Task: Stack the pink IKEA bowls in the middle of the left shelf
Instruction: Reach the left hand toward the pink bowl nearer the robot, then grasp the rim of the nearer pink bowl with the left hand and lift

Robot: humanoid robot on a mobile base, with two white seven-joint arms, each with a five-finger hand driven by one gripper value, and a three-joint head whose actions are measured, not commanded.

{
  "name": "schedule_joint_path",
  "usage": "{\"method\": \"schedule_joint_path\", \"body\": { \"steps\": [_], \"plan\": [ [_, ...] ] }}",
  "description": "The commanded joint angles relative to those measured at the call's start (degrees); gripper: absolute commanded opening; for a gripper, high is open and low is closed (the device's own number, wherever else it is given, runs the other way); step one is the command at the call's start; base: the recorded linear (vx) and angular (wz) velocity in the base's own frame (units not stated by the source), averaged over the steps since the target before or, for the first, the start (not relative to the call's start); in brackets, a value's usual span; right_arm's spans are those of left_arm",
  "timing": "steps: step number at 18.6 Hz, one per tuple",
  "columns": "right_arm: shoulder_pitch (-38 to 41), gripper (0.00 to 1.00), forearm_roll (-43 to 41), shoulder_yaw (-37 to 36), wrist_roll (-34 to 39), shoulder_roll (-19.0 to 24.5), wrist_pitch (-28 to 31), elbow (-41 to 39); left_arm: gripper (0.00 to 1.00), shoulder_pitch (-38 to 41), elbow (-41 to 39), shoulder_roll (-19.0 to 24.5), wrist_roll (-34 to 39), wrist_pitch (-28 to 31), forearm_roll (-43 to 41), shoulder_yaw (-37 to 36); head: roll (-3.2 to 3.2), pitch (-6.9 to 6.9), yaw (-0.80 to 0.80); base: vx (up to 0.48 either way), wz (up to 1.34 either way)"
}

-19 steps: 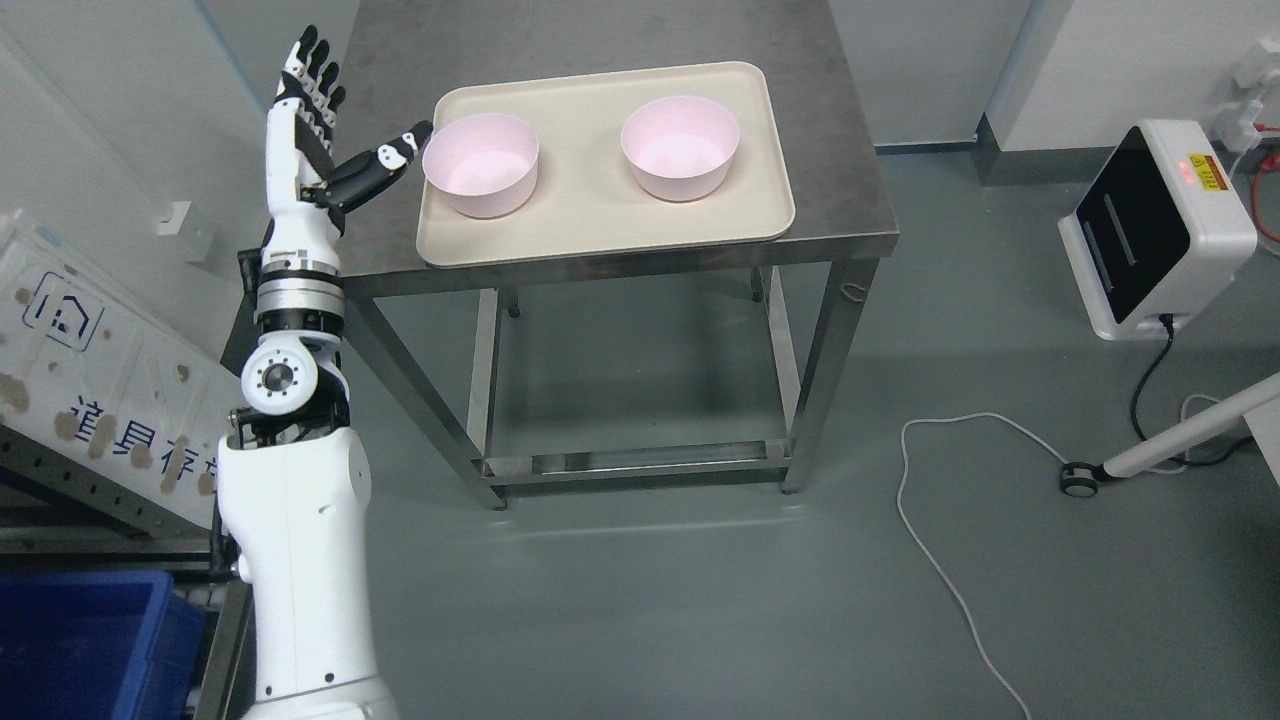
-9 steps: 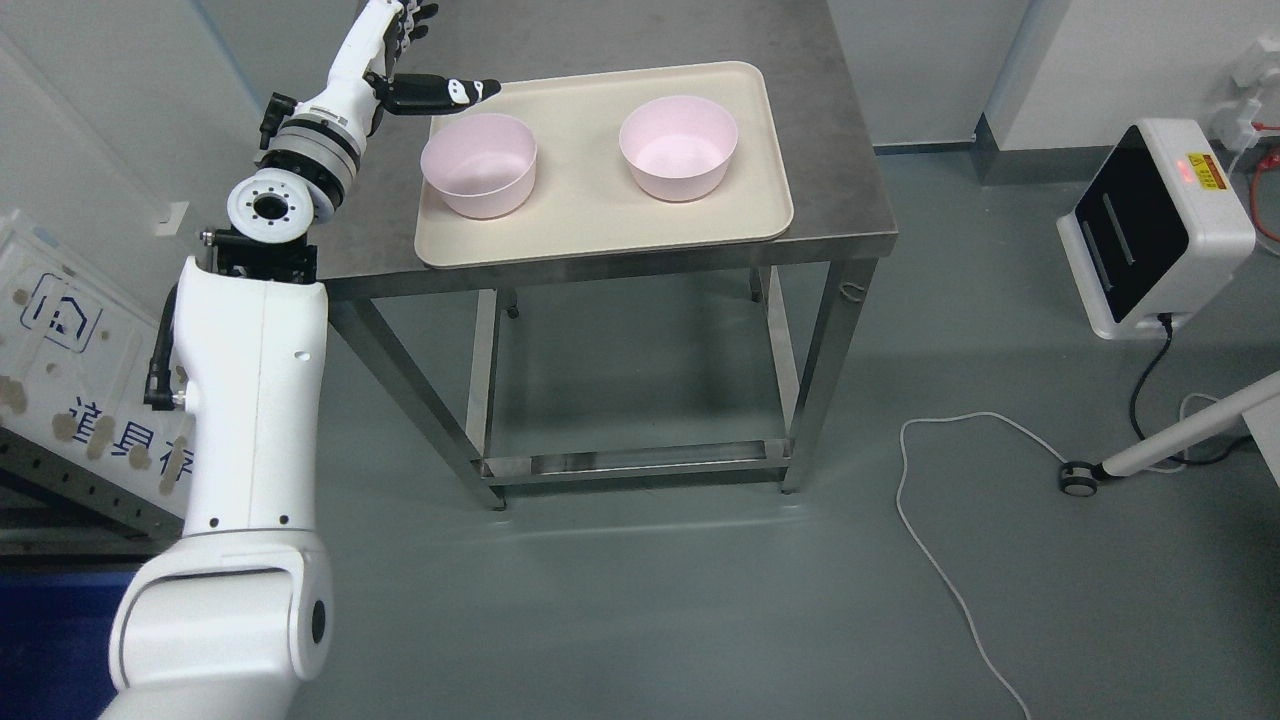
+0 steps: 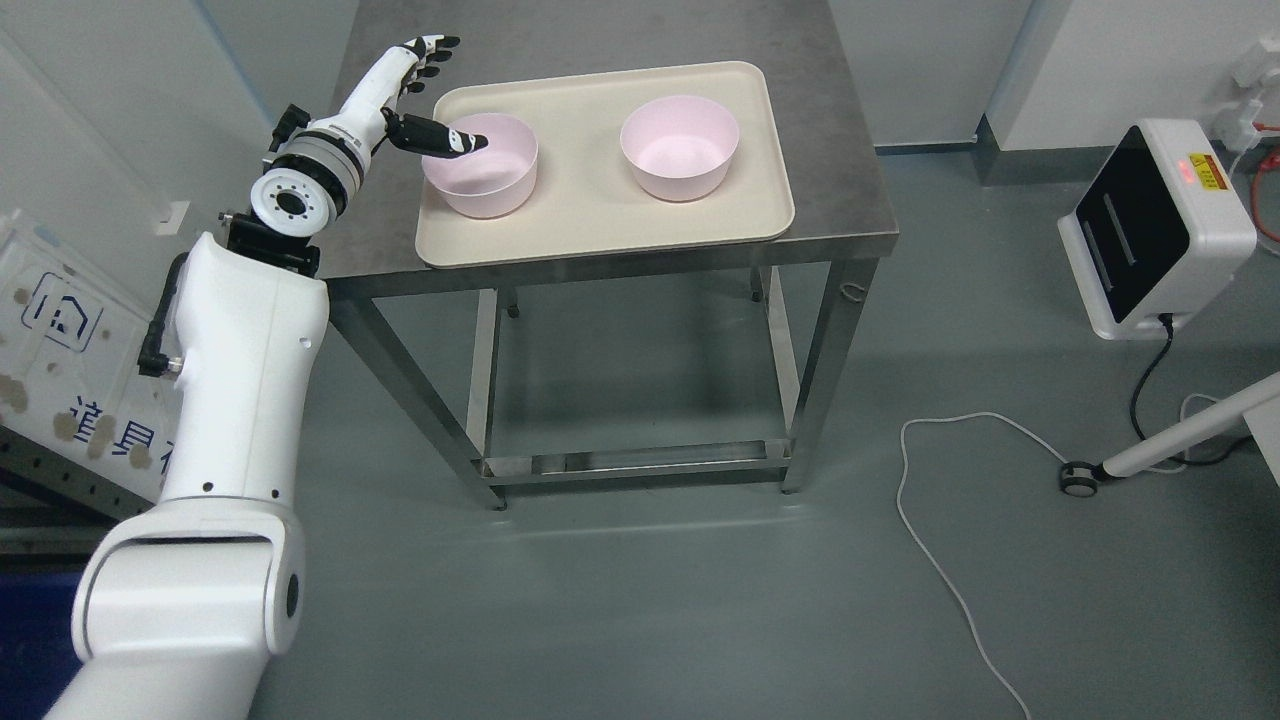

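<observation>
The other pink bowl (image 3: 680, 148) is empty and gets narrower toward the bottom, so the pink bowl at the robot's left hand (image 3: 486, 168) will nest inside when the robot lowers it.
Two pink bowls stand apart on a beige tray (image 3: 600, 225) on a steel table. The left bowl (image 3: 485, 175) is at the tray's left end, the right bowl (image 3: 680, 148) near its back right. My left hand (image 3: 432, 95) is open at the left bowl's left rim. Its thumb reaches over the rim into the bowl, and its fingers are spread behind the bowl, outside it. The hand holds nothing. My right arm is out of view.
The steel table (image 3: 850, 215) stands on a grey floor. A white panel with blue print (image 3: 70, 370) leans at the left edge. A white and black device (image 3: 1150, 230) and a cable (image 3: 940, 560) lie on the floor at the right.
My left arm reached out over the table, and the hand came down to the left bowl's rim. The thumb now reaches into the bowl. The bowls have not moved.
</observation>
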Motion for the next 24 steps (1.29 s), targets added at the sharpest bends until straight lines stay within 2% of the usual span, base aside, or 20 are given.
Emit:
{"method": "schedule_joint_path", "body": {
  "steps": [1,5,12,17,24],
  "plan": [
    [0.0,1.00,0.4,-0.6,0.0,-1.0,0.0,0.0,0.80,-3.2,8.0,1.0,0.2,0.2,-3.0,-11.4,0.00,0.00,0.00,0.000,0.00],
    [0.0,1.00,0.4,-0.6,0.0,-1.0,0.0,0.0,0.70,-3.4,8.0,0.2,0.2,0.2,-6.0,-13.6,0.00,0.00,0.00,0.000,0.00],
    [0.0,1.00,0.4,-0.6,0.0,-1.0,0.0,-0.1,0.63,-7.6,8.8,-2.9,0.3,0.3,-9.3,-17.5,0.00,0.00,0.00,0.000,0.00],
    [0.0,1.00,0.4,-0.6,0.0,-1.0,0.0,0.0,0.44,-8.6,9.6,-3.2,0.4,-0.2,-9.7,-23.3,0.00,0.00,0.00,0.000,0.00],
    [0.0,1.00,0.4,-0.6,0.0,-1.0,0.0,0.0,0.37,-10.2,11.8,-3.2,0.7,-0.9,-11.7,-27.9,0.00,0.00,0.00,0.000,0.00]
  ]
}}
